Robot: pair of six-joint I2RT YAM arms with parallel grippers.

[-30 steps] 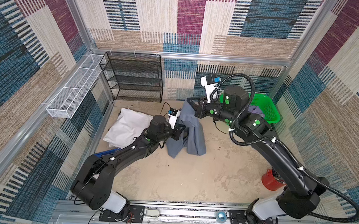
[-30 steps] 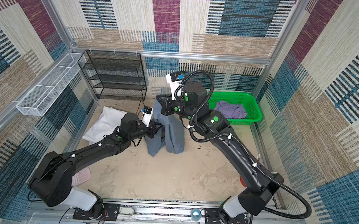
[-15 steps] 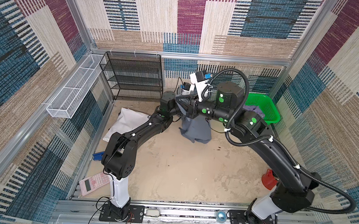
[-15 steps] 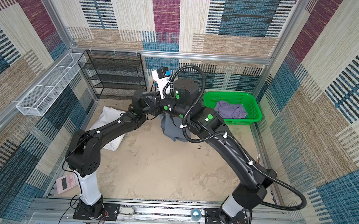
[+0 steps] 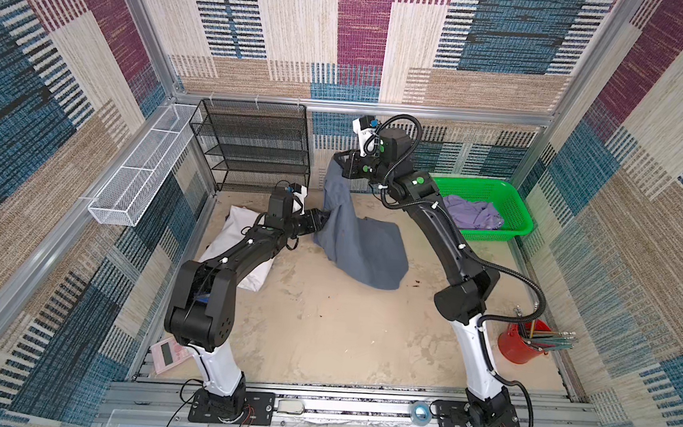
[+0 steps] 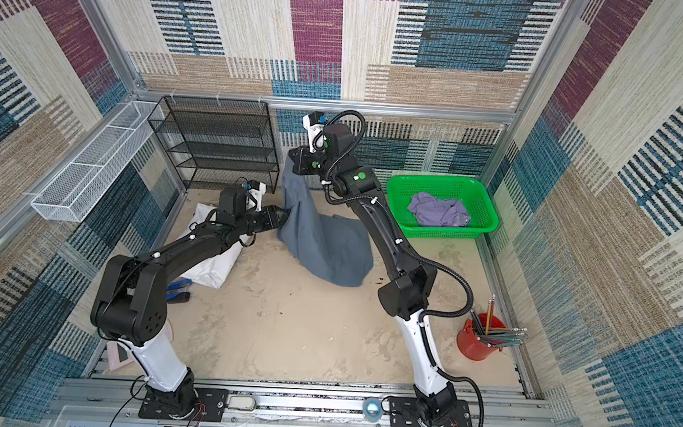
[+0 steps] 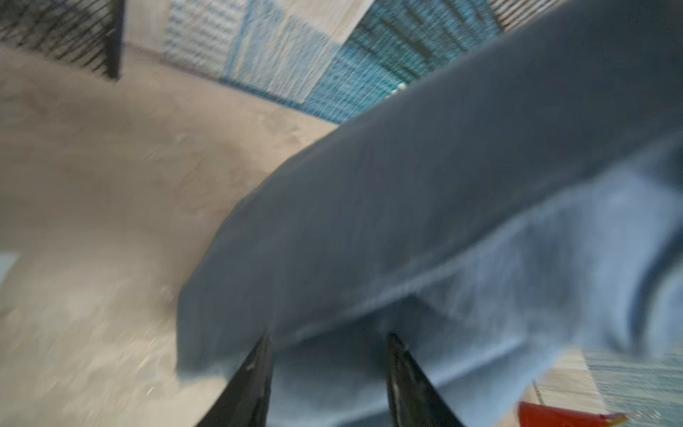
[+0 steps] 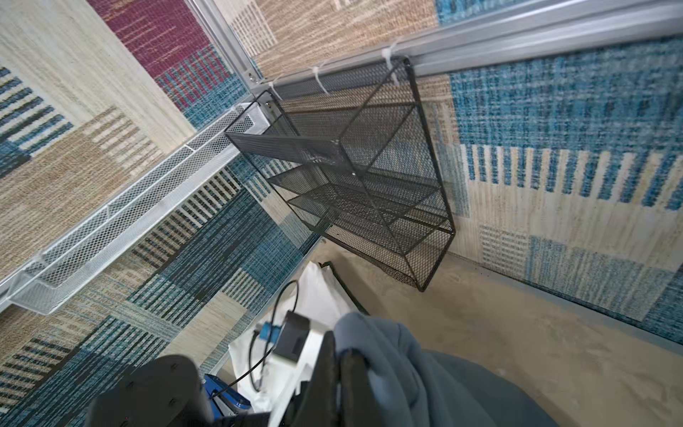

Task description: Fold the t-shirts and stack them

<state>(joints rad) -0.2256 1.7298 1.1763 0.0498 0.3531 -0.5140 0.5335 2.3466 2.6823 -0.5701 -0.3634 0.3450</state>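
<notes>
The blue-grey t-shirt's end is in my right gripper beside the rack, so I should hand it over to my left gripper and grab the t-shirt's corner near the basket.
The slate blue-grey t-shirt hangs from my right gripper, raised at the back, and its lower part lies spread on the table. In the right wrist view the right gripper is shut on a bunched edge of that cloth. My left gripper sits low at the shirt's left edge. The left wrist view shows the left gripper open, fingers apart against the blue-grey cloth. The lavender t-shirt lies crumpled in the green basket.
A black mesh shelf rack stands at the back left. A white wire tray hangs on the left wall. A white bag lies under the left arm. A red cup of pencils stands at the right edge.
The left arm has dropped from the raised back position and its jaws have opened. The blue-grey shirt now hangs from the right gripper alone and spreads onto the table.
</notes>
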